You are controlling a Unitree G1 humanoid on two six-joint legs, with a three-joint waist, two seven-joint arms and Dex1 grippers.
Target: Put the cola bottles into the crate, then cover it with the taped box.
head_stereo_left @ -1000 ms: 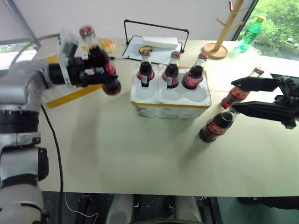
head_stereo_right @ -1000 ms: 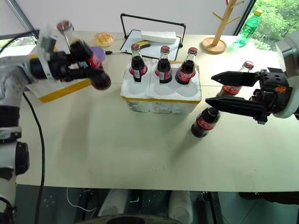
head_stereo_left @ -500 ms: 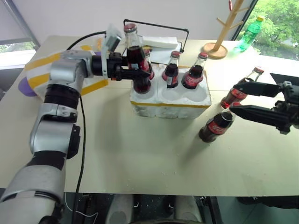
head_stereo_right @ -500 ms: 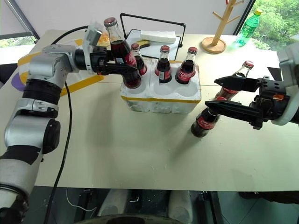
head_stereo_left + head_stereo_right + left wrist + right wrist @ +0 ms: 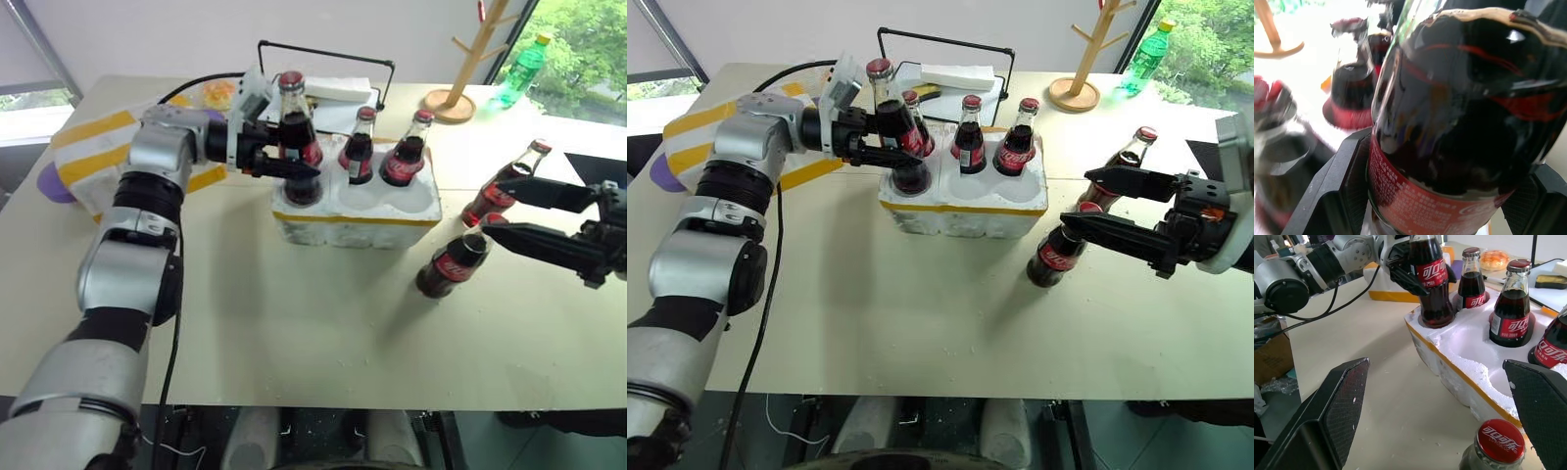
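Observation:
I see a red cap [image 5: 541, 146] on top of the cola bottle [image 5: 495, 192] above clear glass, so the cola will move but stay inside when I tilt the bottle.
My left gripper [image 5: 286, 163] is shut on a cola bottle [image 5: 295, 137] that stands upright with its base in the front left well of the crate [image 5: 358, 221]. The left wrist view has this bottle [image 5: 1464, 122] right between the fingers [image 5: 1337, 191]. Three more cola bottles stand in the back wells, one [image 5: 914, 106] behind the held one, then one [image 5: 359, 147] and another [image 5: 407, 153]. Two bottles, one [image 5: 453, 266] and another [image 5: 505, 196], stand on the table at the right. My right gripper [image 5: 498, 208] hangs open beside them, holding nothing. The taped box [image 5: 88, 147] lies at the far left behind my left arm.
A black wire-handled tray [image 5: 328, 90] with white napkins stands behind the crate. Further right are a wooden mug tree [image 5: 470, 70] and a green plastic bottle [image 5: 519, 69]. A bun [image 5: 217, 93] lies near the taped box. The front wells to the right of the held bottle are bare.
My left arm carried the bottle to the right and down, from beside the taped box into the crate's front left well. The right gripper stayed open and almost still.

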